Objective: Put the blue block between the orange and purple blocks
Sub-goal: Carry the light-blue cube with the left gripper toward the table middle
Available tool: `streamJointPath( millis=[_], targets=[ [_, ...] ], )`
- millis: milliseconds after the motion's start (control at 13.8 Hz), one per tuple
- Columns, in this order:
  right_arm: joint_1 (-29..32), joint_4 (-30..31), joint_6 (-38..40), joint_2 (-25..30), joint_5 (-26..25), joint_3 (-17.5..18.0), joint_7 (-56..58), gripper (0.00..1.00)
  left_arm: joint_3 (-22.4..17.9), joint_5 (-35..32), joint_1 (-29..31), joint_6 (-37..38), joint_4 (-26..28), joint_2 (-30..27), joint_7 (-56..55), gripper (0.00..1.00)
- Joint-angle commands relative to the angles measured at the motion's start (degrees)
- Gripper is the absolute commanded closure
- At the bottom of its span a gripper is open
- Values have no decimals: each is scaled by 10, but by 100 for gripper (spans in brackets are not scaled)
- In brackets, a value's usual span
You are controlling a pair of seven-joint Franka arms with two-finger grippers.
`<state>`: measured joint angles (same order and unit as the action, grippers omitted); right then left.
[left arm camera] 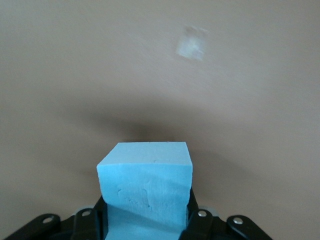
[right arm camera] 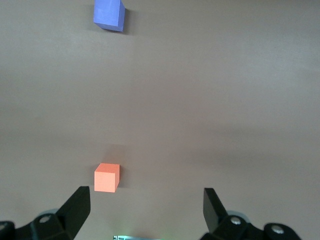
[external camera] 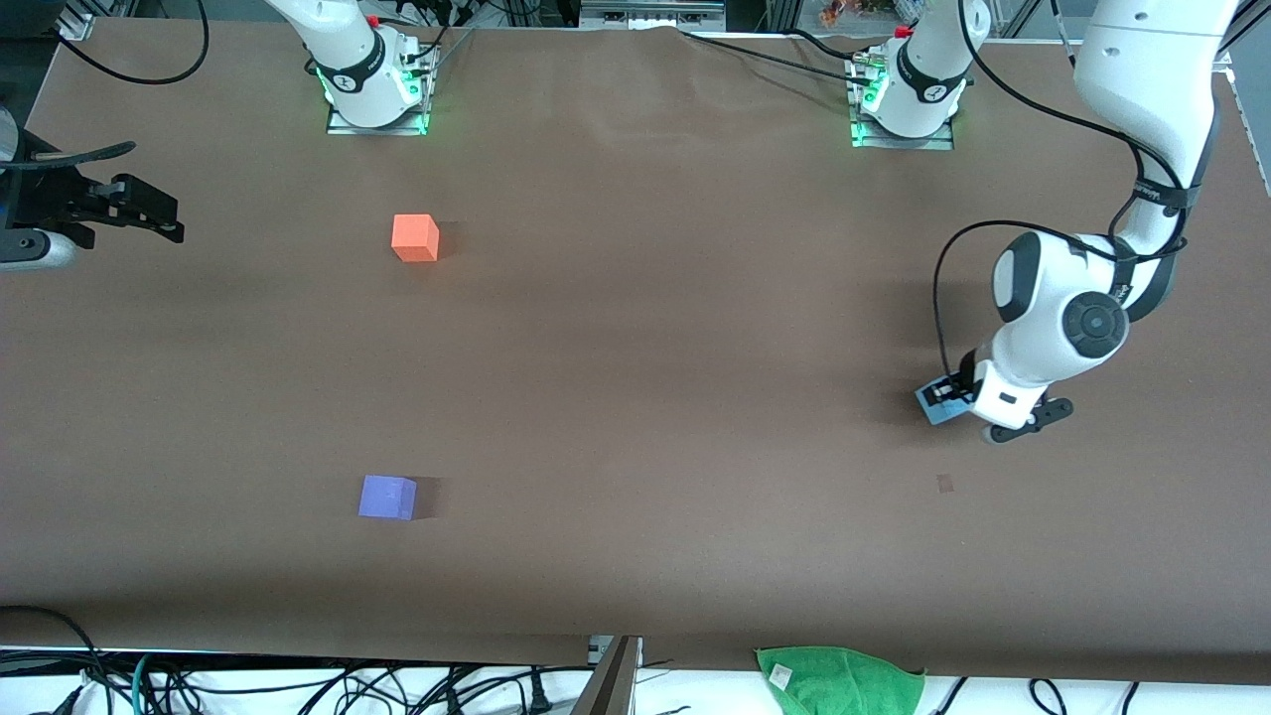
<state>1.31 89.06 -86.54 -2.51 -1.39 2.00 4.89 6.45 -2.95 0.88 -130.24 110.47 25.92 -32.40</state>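
My left gripper is holding the blue block (left arm camera: 145, 192) squarely, and the table's middle (external camera: 602, 322) is free. I should keep carrying the block there and let go of it for my right gripper.
The blue block (external camera: 936, 407) is a light sky-blue cube held between the fingers of my left gripper (external camera: 948, 395), low over the table toward the left arm's end. In the left wrist view the block (left arm camera: 145, 175) fills the space between the jaws of the gripper (left arm camera: 145, 217). The orange block (external camera: 415, 238) and the purple block (external camera: 387, 497) lie far apart toward the right arm's end, the purple one nearer the front camera. My right gripper (external camera: 149, 211) waits open and empty at that end. Its wrist view shows the open gripper (right arm camera: 147, 210), the orange block (right arm camera: 106, 177) and the purple block (right arm camera: 109, 14).
A green cloth (external camera: 839, 680) hangs at the table's front edge. A small pale mark (external camera: 945, 484) is on the brown table near the left gripper, and shows in the left wrist view (left arm camera: 192, 44). Cables lie along the front edge.
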Motion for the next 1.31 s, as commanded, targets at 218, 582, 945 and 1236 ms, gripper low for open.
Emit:
streamJointPath(
  millis=[218,582,945,1236],
  targets=[
    [1,-15,5,-7,2,0,0,0,54,3,-141,104,-115,3,-312,82],
    [2,-15,5,-7,2,0,-1,0,55,30,-293,99,-214,75,-492,82],
    [2,-15,4,-7,2,-1,0,0,51,25,-404,90,-333,177,-618,80],
    [2,-15,5,-11,2,-1,6,0,31,22,-448,37,-342,212,-659,71]
  ],
)
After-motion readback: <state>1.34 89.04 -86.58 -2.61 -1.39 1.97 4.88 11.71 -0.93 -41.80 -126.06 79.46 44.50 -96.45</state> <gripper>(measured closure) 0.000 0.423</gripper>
